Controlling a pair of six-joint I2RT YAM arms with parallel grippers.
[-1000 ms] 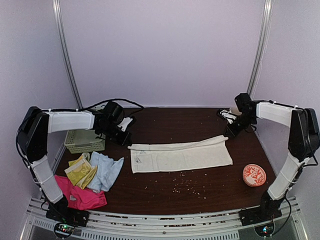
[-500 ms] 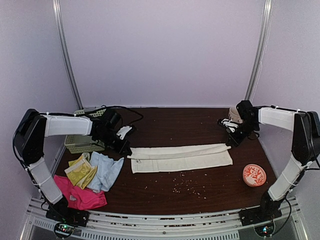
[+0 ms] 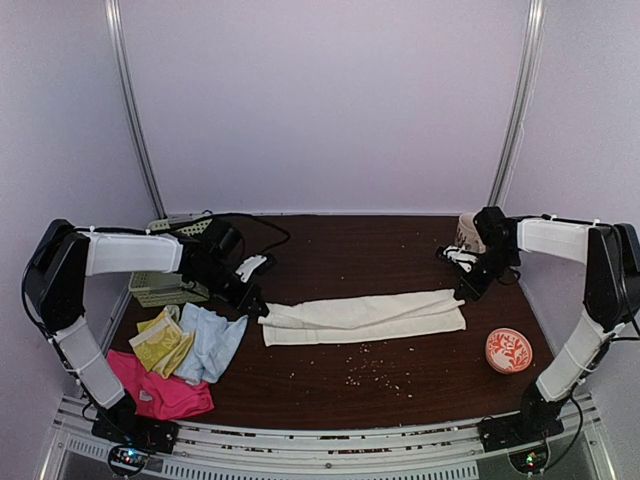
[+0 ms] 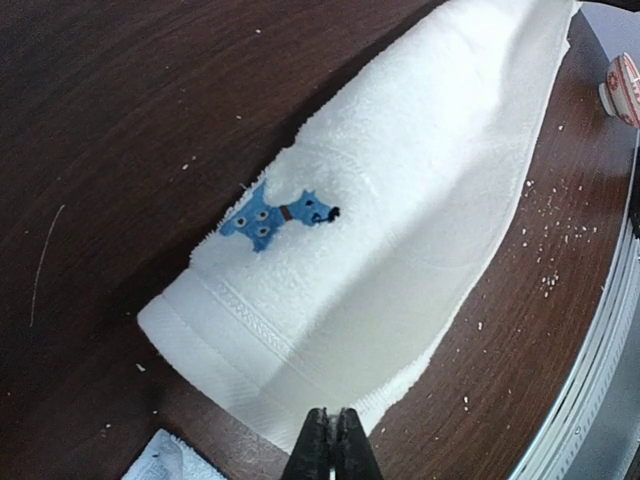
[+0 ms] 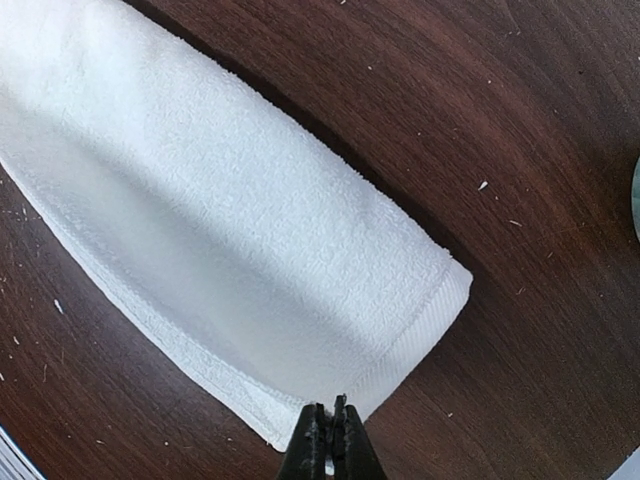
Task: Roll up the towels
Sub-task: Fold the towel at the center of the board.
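Note:
My left gripper and my right gripper should take the held edge outward and open the towel before they fold it straight, because the cream-white towel's fold slants between them.
A cream-white towel lies as a long folded strip across the middle of the table. My left gripper is shut on its left end, and in the left wrist view the left gripper pinches the top layer's edge near a blue dog emblem. My right gripper is shut on the right end, and in the right wrist view the right gripper nips the hem of the cream-white towel. A pale blue towel, a yellow-green one and a hot-pink one lie crumpled at the front left.
A pale green slotted basket stands behind the left arm. A red-patterned bowl sits at the front right, and a cup stands behind the right gripper. Crumbs dot the dark wooden table in front of the towel.
Both grippers have drawn the cream-white towel's far edge toward the near edge. The towel went from a partly folded strip to a slightly narrower one.

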